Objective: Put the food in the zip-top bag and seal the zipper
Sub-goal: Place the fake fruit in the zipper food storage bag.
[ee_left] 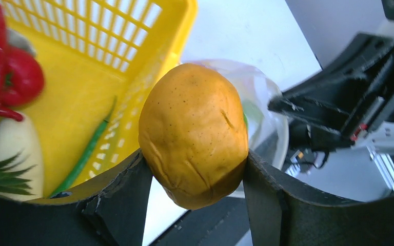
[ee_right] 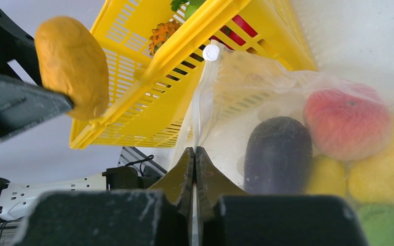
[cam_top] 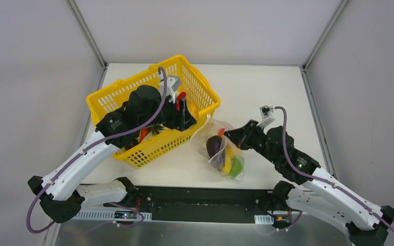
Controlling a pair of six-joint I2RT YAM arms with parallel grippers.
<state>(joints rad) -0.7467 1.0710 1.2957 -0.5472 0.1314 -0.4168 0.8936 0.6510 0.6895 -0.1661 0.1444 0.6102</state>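
Note:
The orange-yellow fruit (cam_top: 193,108) is clear of the basket's rim and the bag's opening (cam_top: 209,133) is open ahead, so my left gripper should go on carrying the fruit until it goes into the bag.
My left gripper (ee_left: 195,174) is shut on an orange-yellow oval fruit (ee_left: 194,134), held above the near right rim of the yellow basket (cam_top: 107,100); the fruit also shows in the top view (cam_top: 192,109) and the right wrist view (ee_right: 73,65). The clear zip-top bag (cam_top: 224,149) lies right of the basket with a dark purple eggplant (ee_right: 278,154), a red-pink fruit (ee_right: 346,122), yellow pieces and a green fruit inside. My right gripper (ee_right: 195,154) is shut on the bag's zipper edge (ee_right: 197,115), holding it up.
The basket holds a red pepper (ee_left: 23,77), a white piece (ee_left: 15,154), a green bean (ee_left: 87,151) and an orange spiky fruit (ee_right: 164,33). The table's black front rail (cam_top: 205,197) runs below the bag.

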